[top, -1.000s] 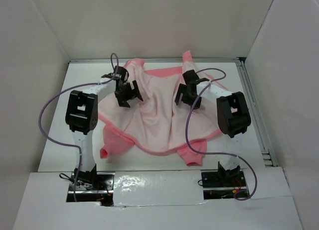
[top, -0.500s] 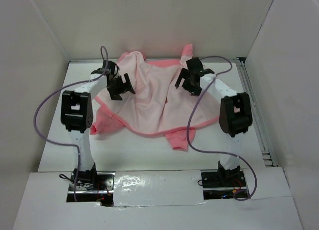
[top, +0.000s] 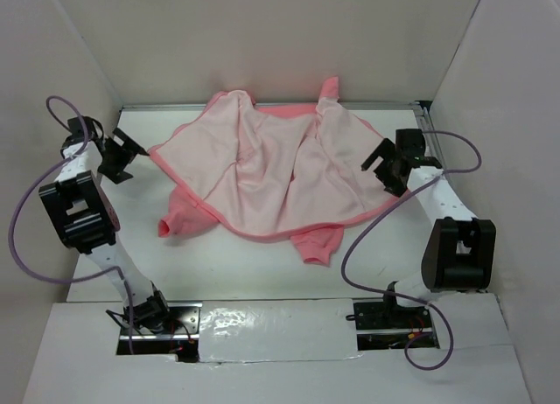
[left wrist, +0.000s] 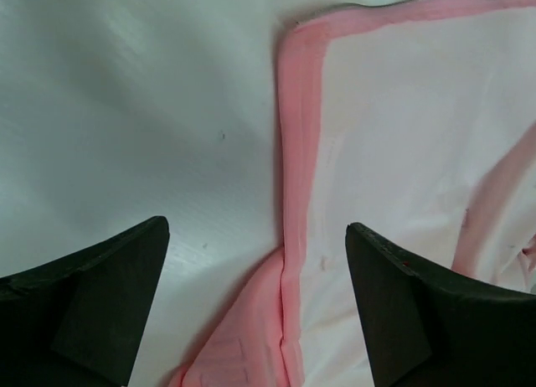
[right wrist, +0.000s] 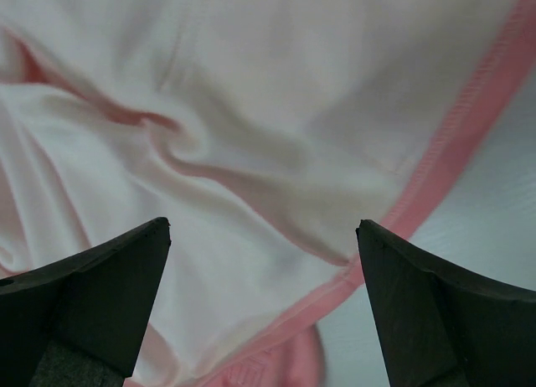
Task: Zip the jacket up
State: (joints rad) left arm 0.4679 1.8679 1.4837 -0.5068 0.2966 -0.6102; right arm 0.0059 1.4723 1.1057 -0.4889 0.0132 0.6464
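I expect the front panel point(top: 352, 163) to fold over and show a hidden zipper when I carry it inward, because pale lining faces up beside the jacket's salmon edge point(top: 374, 214).
The salmon-pink jacket point(top: 262, 172) lies spread open on the white table, pale lining up, with its sleeves poking out at the lower left and lower middle. My left gripper point(top: 118, 155) is open and empty, just left of the jacket's left front edge. The left wrist view shows that salmon edge strip point(left wrist: 300, 152) between my wide-apart fingers. My right gripper point(top: 385, 165) is open and empty at the jacket's right edge. The right wrist view shows rumpled lining point(right wrist: 251, 136) and the salmon edge point(right wrist: 452, 161) below my fingers.
White walls close in the table point(top: 114, 238) on the left, back and right. A metal rail point(top: 442, 185) runs along the right side. Purple cables point(top: 22, 229) loop beside each arm. The arm bases stand at the near edge.
Both grippers have let go of the jacket and swung outward, left to the left, right to the right. The jacket has been spread wider and flatter and sits farther back.
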